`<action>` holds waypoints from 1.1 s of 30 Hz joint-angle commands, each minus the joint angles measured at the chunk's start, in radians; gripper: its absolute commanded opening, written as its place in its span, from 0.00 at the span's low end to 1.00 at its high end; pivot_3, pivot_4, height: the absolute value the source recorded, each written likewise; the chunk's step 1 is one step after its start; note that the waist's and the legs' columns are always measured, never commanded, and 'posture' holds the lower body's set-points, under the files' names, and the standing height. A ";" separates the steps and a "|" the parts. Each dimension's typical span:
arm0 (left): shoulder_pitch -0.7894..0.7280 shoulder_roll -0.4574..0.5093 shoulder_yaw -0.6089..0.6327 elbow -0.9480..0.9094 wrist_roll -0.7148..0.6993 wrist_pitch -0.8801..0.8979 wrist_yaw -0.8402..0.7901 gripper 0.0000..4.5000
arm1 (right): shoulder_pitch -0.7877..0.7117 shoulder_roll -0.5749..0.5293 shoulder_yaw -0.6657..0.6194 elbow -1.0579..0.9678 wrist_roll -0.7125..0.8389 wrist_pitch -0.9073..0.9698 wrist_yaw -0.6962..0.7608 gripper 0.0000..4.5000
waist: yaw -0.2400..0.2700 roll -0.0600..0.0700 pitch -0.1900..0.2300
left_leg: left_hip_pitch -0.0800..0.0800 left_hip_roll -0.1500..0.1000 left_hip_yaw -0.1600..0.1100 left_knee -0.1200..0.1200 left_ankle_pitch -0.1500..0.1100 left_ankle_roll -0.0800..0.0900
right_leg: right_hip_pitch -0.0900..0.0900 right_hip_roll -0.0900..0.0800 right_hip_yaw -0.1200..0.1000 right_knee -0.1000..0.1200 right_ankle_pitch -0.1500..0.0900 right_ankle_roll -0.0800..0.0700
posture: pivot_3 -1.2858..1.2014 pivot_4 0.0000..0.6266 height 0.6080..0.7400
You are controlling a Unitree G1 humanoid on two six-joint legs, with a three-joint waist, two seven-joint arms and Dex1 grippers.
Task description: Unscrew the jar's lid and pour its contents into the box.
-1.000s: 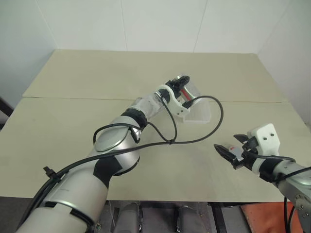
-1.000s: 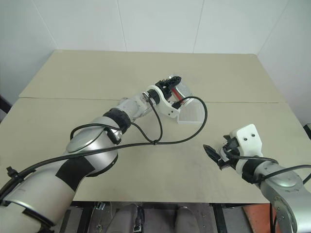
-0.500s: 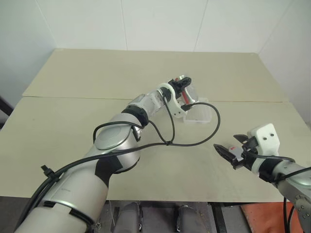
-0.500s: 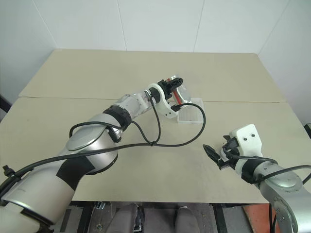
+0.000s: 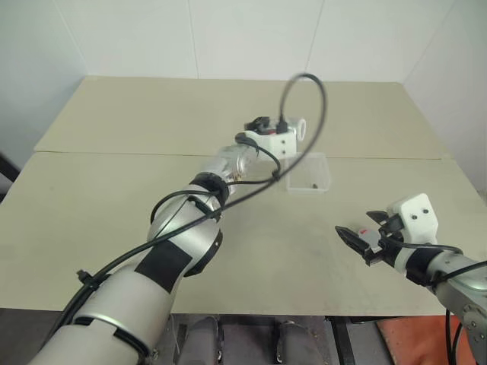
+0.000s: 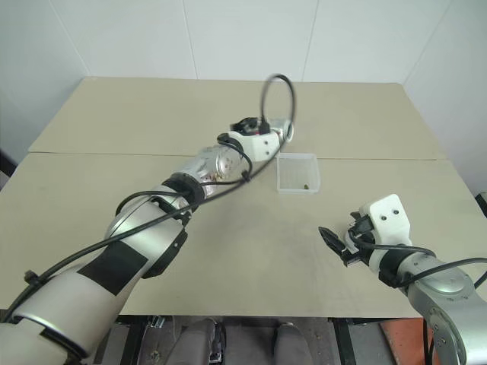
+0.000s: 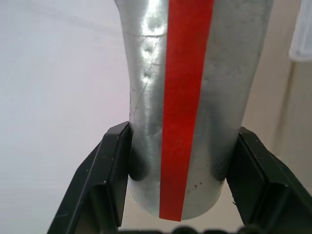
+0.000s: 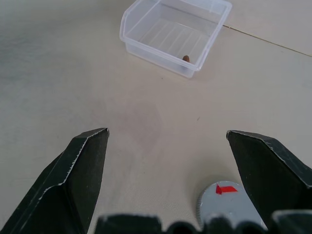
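Observation:
I should keep turning the jar upright and lowering it with my left gripper until the jar's bottom meets the open table [image 6: 227, 202], because the contents [image 6: 307, 187] lie inside the box.
My left gripper [image 5: 283, 129] is shut on the jar [image 7: 146, 73], a silvery cylinder with a red stripe held near one end between both black fingers [image 7: 114, 165]. It holds the jar [image 5: 299, 129] above the table, just beyond and left of the box [image 5: 308, 173]. The box is a clear shallow tray, and the contents [image 8: 186, 58], a small dark piece, lie inside it against one wall. My right gripper [image 5: 358, 237] hovers open near the table's front right. The grey lid [image 8: 229, 202], marked in red, lies flat on the table under it.
The beige table [image 5: 152, 190] has a seam running across it behind the box. A black cable [image 5: 312, 84] loops up from my left wrist above the jar. White walls stand beyond the table's far edge.
My left wrist has rolled and carried the jar left, off the box. The box, partly hidden behind the gripper before, now shows with the dark piece inside. The cable loop swung upward. The right arm stayed still.

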 commanded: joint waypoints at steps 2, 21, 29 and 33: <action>-0.001 0.012 0.251 -0.054 -0.258 0.050 -0.131 0.55 | -0.012 -0.015 -0.019 -0.011 -0.011 -0.023 0.005 0.99 | -0.002 0.000 0.000 | 0.000 0.000 0.000 0.000 0.000 0.000 | 0.000 0.000 0.000 0.006 0.000 0.000 | 0.52 0.24 1.00; 0.512 0.063 0.468 -0.593 -0.642 0.009 -0.476 0.55 | -0.088 -0.015 0.097 0.095 -0.091 -0.116 0.049 0.99 | -0.010 0.001 -0.001 | 0.001 0.000 -0.002 0.002 0.003 -0.006 | 0.002 0.000 0.001 0.009 0.000 0.000 | 0.52 0.24 1.00; 0.626 0.076 0.429 -0.722 -0.635 0.001 -0.387 0.55 | -0.113 -0.011 0.132 0.124 -0.120 -0.142 0.059 0.99 | -0.011 0.001 -0.001 | 0.004 0.000 -0.005 0.005 0.000 0.000 | 0.005 0.000 0.001 0.008 0.000 0.000 | 0.52 0.24 1.00; 0.648 0.088 0.391 -0.683 -0.589 -0.030 -0.329 0.55 | -0.115 -0.009 0.146 0.124 -0.129 -0.145 0.064 0.99 | -0.011 0.001 -0.001 | 0.005 0.000 -0.005 0.005 0.000 0.001 | 0.007 0.000 0.001 0.007 0.000 0.000 | 0.52 0.24 1.00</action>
